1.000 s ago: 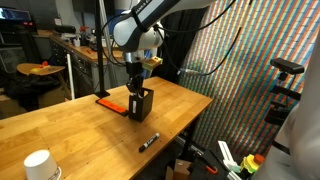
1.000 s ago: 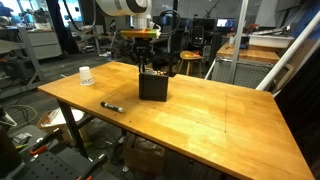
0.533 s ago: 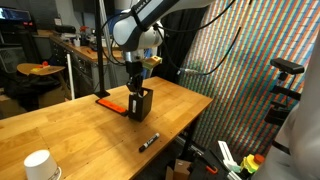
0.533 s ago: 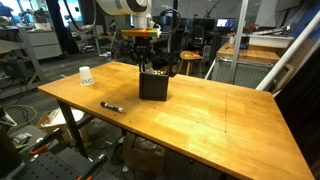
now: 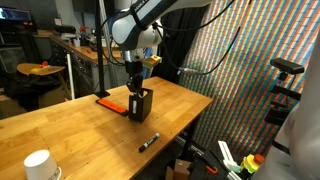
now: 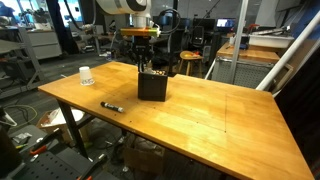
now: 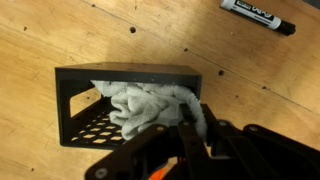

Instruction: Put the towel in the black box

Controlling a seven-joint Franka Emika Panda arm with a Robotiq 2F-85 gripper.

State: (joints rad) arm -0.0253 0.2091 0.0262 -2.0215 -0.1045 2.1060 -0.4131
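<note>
My gripper should open, then reach down to the bunched towel and settle it further down, because a part of the towel sticks up above the black box's rim.
The black box stands on the wooden table, and it shows in both exterior views. The white towel lies bunched inside it. A strip of the towel runs up between my fingers. My gripper is right over the box's opening and is shut on that strip. In both exterior views the gripper reaches down into the top of the box.
A black marker lies on the table near the box. A white cup stands at a far corner. A flat red object lies beside the box. The table edge is close behind the marker.
</note>
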